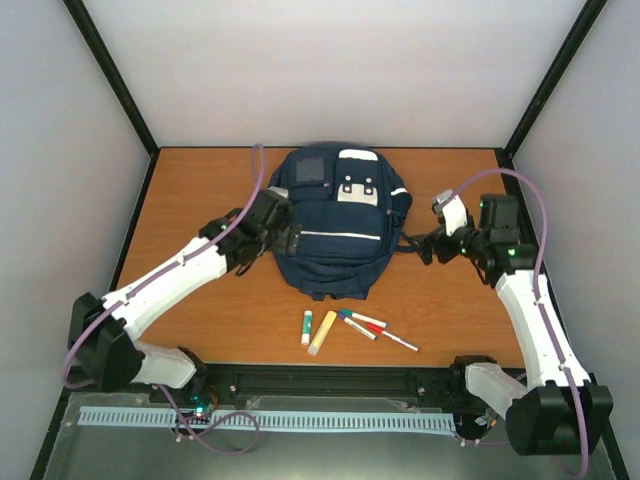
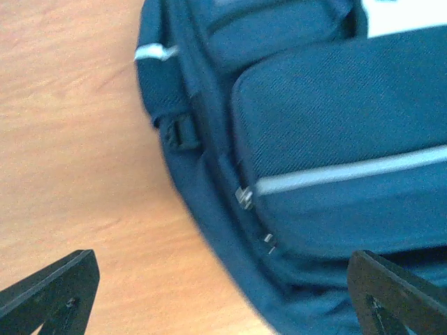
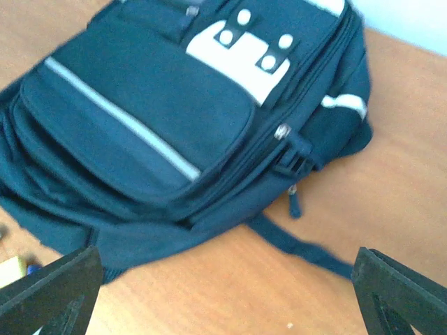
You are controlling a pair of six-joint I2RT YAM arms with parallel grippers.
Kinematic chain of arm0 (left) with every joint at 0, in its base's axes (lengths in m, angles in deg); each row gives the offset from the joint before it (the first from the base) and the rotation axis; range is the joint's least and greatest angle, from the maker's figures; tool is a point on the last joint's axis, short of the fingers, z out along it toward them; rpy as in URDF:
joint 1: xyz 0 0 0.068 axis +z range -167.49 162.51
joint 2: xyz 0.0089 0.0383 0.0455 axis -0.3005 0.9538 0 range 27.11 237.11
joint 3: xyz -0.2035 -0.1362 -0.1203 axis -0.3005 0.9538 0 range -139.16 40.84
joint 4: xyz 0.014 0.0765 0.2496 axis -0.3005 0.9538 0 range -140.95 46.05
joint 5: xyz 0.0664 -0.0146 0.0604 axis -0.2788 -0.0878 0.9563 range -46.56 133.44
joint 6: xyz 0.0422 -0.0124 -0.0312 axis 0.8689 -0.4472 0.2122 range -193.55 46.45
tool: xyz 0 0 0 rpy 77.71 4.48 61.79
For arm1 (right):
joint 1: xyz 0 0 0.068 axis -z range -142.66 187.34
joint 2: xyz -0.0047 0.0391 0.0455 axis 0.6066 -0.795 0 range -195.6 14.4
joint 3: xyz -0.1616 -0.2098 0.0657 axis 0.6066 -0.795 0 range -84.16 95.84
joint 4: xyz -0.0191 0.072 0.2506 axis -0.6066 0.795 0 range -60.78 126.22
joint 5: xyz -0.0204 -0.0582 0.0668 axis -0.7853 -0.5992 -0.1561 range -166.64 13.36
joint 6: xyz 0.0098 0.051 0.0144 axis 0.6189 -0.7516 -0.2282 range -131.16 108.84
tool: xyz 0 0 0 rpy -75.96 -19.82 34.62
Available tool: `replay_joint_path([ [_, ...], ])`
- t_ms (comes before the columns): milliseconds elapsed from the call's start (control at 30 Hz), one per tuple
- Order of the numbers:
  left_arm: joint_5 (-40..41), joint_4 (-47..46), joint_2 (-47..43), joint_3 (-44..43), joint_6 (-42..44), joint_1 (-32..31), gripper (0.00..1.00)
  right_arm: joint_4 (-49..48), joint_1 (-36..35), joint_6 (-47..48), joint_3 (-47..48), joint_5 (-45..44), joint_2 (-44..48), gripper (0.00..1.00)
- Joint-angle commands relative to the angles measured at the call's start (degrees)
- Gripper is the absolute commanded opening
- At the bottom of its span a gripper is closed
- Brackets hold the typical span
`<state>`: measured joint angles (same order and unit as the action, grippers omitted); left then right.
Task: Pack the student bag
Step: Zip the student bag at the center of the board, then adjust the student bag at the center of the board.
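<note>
The student bag's loose-strap side (image 1: 390, 238) stops short of my right gripper. Next, my left gripper pushes the bag's top corner (image 1: 286, 164) toward my right gripper before I pack the bag.
The student bag (image 1: 335, 220), navy with thin white stripes and a white buckled patch, lies flat in the middle of the table. My left gripper (image 1: 284, 238) hovers at the bag's left edge. In the left wrist view it (image 2: 223, 307) stands open, nothing between its fingers (image 2: 56, 293), with the bag's (image 2: 328, 105) side and a metal zipper pull (image 2: 243, 197) below. My right gripper (image 1: 432, 246) is just off the bag's right side. In the right wrist view it (image 3: 227, 300) is open and empty over bare wood, beside the bag (image 3: 160, 118) and a loose strap (image 3: 300, 248).
Near the front edge of the table (image 1: 200, 190) lie a white glue stick (image 1: 307, 327), a yellow stick (image 1: 322, 332) and two or three markers (image 1: 362, 322). Black frame posts and grey walls close in the sides and back.
</note>
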<state>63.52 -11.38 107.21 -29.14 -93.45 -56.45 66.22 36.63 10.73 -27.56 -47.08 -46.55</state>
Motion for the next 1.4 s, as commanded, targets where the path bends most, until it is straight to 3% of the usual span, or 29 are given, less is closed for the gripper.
replay_joint_path([
  [0,9.69,-4.08,-8.64,6.13,1.36,-0.06,1.00,-7.13,0.42,1.30,-7.41,1.83,5.59,1.00],
  [167,13.96,-6.40,-13.28,8.23,1.28,-0.05,1.00,-11.26,0.60,1.47,-14.76,5.69,7.66,1.00],
  [267,14.41,-7.33,-13.58,9.03,1.79,-0.04,1.00,-11.14,0.55,-1.73,-13.93,4.31,6.39,1.00],
  [433,12.92,-8.74,-15.05,9.73,0.38,0.02,1.00,-3.38,0.56,4.89,-9.87,13.51,3.51,1.00],
  [567,17.15,-5.58,-15.68,9.85,-11.00,0.02,1.00,-1.68,0.22,6.35,-8.46,9.98,3.46,1.00],
  [667,19.29,2.35,-11.55,6.71,-18.10,0.64,1.00,-2.93,-0.82,2.73,-7.09,-1.36,3.21,1.00],
  [767,10.01,-3.29,-10.24,9.11,-21.67,3.55,1.00,-2.32,-0.86,4.29,-5.05,-4.16,0.42,1.00],
  [867,-1.70,-13.20,-6.15,10.79,-23.20,11.37,1.00,-3.21,-0.86,3.58,-4.06,-2.31,-2.47,1.00],
  [1167,-20.00,-17.25,16.82,-4.93,-22.48,24.66,1.00,-5.00,-0.81,3.38,-7.19,6.18,-4.70,0.97],
  [1367,-28.36,-18.23,30.77,-15.65,-21.43,28.22,1.00,-2.88,-0.79,6.68,-8.16,6.23,-4.80,0.92],
])
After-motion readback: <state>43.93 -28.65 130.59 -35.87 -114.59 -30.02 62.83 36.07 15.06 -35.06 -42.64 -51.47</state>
